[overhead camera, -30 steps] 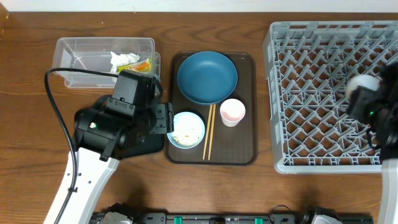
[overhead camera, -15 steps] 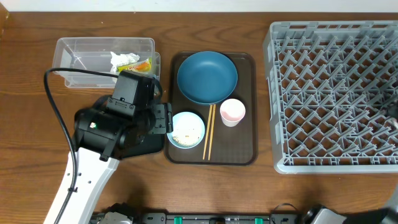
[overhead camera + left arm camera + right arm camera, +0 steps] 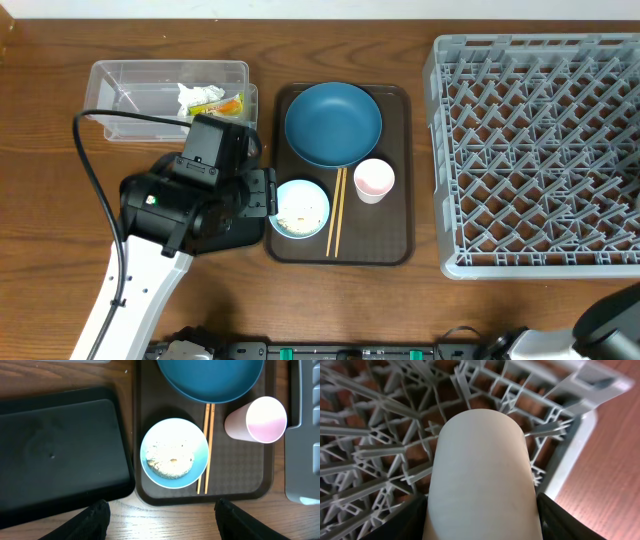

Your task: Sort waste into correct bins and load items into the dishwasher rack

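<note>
The white cup [image 3: 374,180] is standing on the brown tray with its opening up and the grey rack [image 3: 540,160] is by my right gripper, so my left gripper should pass the cup over.
My left gripper [image 3: 167,525] is open and empty, high over the table. Ahead of it sits the light-blue bowl [image 3: 199,442] holding rice-like crumbs [image 3: 170,460], with the chopsticks [image 3: 205,450] at its right side. Further along are a pink cup [image 3: 257,419] and the blue plate [image 3: 210,377]. To the left lies the black tray [image 3: 55,445]. My right gripper [image 3: 482,520] is shut on a white cup [image 3: 480,460], held over a corner of the grey rack [image 3: 380,435]. The right gripper is out of the overhead view.
The clear tub [image 3: 120,80] at the back left holds the tissue [image 3: 195,97] and the snack wrapper [image 3: 228,105]. The brown serving tray [image 3: 385,235] carries the dishes. The rack [image 3: 520,266] fills the right side. My left arm [image 3: 180,200] covers most of the black tray.
The right arm with its white cup has left the overhead view, moving off the rack's right side. The left arm and the dishes have not moved.
</note>
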`<state>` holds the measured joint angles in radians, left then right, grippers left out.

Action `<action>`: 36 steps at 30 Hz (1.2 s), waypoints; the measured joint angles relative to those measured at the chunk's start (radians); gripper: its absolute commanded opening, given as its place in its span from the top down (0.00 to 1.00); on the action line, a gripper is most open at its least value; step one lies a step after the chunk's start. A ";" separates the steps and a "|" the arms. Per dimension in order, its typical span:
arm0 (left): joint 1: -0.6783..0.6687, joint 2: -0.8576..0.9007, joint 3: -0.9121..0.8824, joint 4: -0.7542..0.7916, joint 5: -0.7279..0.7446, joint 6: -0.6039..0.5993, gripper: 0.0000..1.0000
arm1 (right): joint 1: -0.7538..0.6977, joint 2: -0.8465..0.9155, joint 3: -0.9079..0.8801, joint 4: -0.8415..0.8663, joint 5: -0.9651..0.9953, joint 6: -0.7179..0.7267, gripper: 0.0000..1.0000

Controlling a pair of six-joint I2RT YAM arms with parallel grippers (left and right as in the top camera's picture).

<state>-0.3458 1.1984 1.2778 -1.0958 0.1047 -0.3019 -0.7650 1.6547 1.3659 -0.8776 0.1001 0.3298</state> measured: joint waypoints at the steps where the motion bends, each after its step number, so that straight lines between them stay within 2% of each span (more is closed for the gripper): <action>1: 0.000 0.002 0.000 0.000 0.000 0.000 0.30 | -0.002 0.013 0.000 0.002 -0.004 0.000 0.99; 4: 0.000 0.005 0.000 0.000 0.000 0.000 0.29 | -0.009 0.051 0.000 0.008 -0.018 0.000 0.98; 5: 0.000 0.005 0.000 0.000 0.000 0.000 0.29 | -0.009 0.057 0.000 0.008 -0.018 0.000 0.93; 6: 0.000 0.005 0.000 0.000 0.000 0.000 0.30 | -0.009 0.061 0.000 0.008 -0.018 0.000 0.70; 8: 0.000 0.005 0.000 0.000 0.000 0.000 0.30 | -0.010 0.063 0.000 0.008 -0.019 0.000 0.16; 9: 0.000 0.005 0.000 0.000 0.000 0.000 0.30 | -0.010 0.063 0.000 0.008 -0.024 0.005 0.01; 19: 0.000 0.005 0.000 0.000 0.000 0.000 0.29 | -0.011 0.058 0.018 0.000 -0.182 -0.004 0.01; 26: 0.000 0.005 0.000 0.008 0.000 0.000 0.28 | 0.006 -0.093 0.066 -0.035 -0.217 -0.004 0.01; 31: 0.000 0.005 0.000 0.043 0.000 0.004 0.24 | 0.103 -0.217 0.087 -0.123 -0.233 -0.023 0.01; 36: 0.000 0.019 0.000 0.166 0.001 0.008 0.20 | 0.252 -0.245 0.088 -0.270 -0.250 -0.072 0.01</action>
<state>-0.3462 1.2171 1.2778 -0.9298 0.1059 -0.2943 -0.5133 1.4101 1.4540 -1.1477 -0.1501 0.2573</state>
